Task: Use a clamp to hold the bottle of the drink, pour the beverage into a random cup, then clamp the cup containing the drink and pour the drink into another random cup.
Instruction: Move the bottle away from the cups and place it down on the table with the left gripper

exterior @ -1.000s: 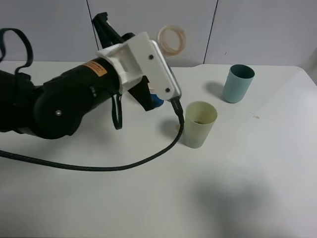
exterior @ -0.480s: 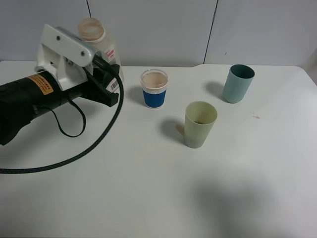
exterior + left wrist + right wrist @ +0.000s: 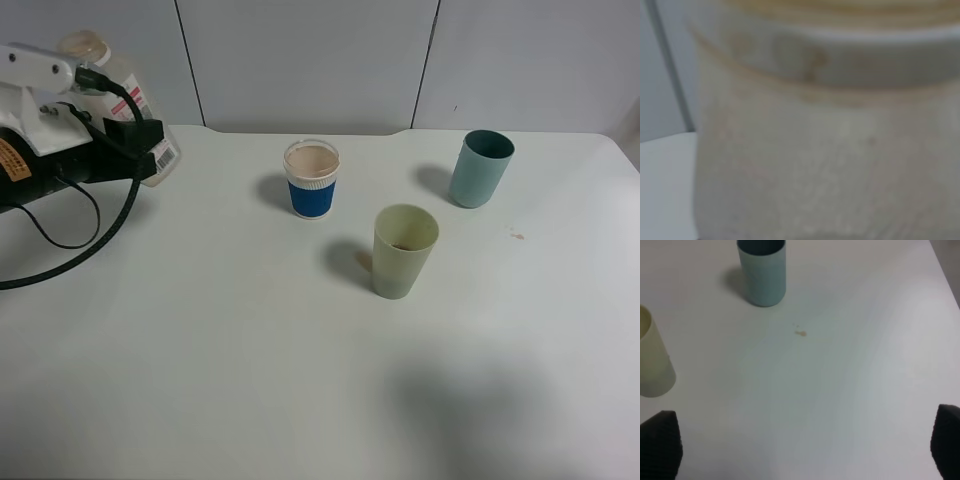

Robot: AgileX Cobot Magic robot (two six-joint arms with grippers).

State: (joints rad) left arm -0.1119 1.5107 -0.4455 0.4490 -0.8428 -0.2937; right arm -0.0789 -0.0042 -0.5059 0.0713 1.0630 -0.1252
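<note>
The left gripper should keep lowering the drink bottle (image 3: 132, 78) until the bottle's base rests, then let go, because the bottle hangs almost upright over clear white table (image 3: 167, 243), away from the blue cup.
My left gripper (image 3: 140, 145) is shut on a translucent drink bottle (image 3: 112, 78) with a white label, held nearly upright at the table's far left back. The bottle (image 3: 830, 150) fills the left wrist view, blurred. A blue cup with a white rim (image 3: 312, 179) holds beige drink at the back middle. A pale green cup (image 3: 404, 251) stands in the middle and also shows in the right wrist view (image 3: 652, 360). A teal cup (image 3: 480, 168) stands at the back right and shows in the right wrist view (image 3: 761, 272). My right gripper (image 3: 802, 442) is open and empty above the table's right side.
A black cable (image 3: 70, 255) trails from the left arm over the table's left side. A small brown stain (image 3: 516, 236) lies on the white table (image 3: 300, 380) right of the green cup. Grey wall panels stand behind the table.
The left arm has swung back from over the blue cup to the far left, carrying the bottle and turning it upright. The blue cup is now uncovered.
</note>
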